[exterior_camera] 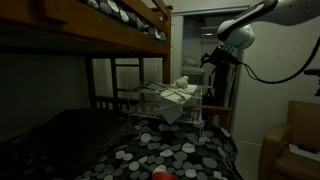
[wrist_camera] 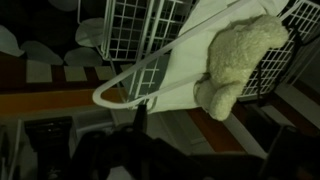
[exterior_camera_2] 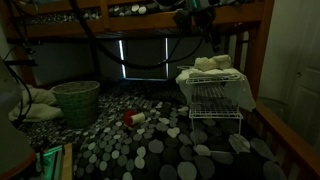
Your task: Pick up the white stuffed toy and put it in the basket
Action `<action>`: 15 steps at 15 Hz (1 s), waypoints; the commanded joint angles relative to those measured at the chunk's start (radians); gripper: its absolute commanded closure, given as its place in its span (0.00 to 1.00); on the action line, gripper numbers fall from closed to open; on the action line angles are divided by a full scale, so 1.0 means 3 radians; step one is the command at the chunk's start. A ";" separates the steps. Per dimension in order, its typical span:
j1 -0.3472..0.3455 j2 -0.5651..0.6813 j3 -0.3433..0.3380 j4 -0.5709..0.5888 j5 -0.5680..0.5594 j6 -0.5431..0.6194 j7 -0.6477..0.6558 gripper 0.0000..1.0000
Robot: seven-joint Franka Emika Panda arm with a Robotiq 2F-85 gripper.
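The white stuffed toy is off to one side of my gripper's open fingers. Next, I move my gripper over the toy and turn it before it closes.
The white stuffed toy lies on a pale cloth on top of a white wire rack. It shows in both exterior views. My gripper hangs above and beside the rack, apart from the toy, with its dark fingers spread and nothing between them. It also shows in both exterior views. The round woven basket stands on the bed at the far side from the rack.
The rack stands on a bed with a pebble-pattern cover under an upper bunk. A small red and white object lies on the bed between basket and rack. Wooden bed posts flank the rack.
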 commanded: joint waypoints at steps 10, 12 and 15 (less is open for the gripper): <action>0.0042 0.1468 0.0446 0.2058 -0.0350 -0.0947 0.1261 0.00; 0.0044 0.1476 0.0446 0.2182 -0.0430 -0.1472 0.1236 0.00; 0.0088 0.1564 0.0373 0.2311 -0.0500 -0.1667 0.1247 0.00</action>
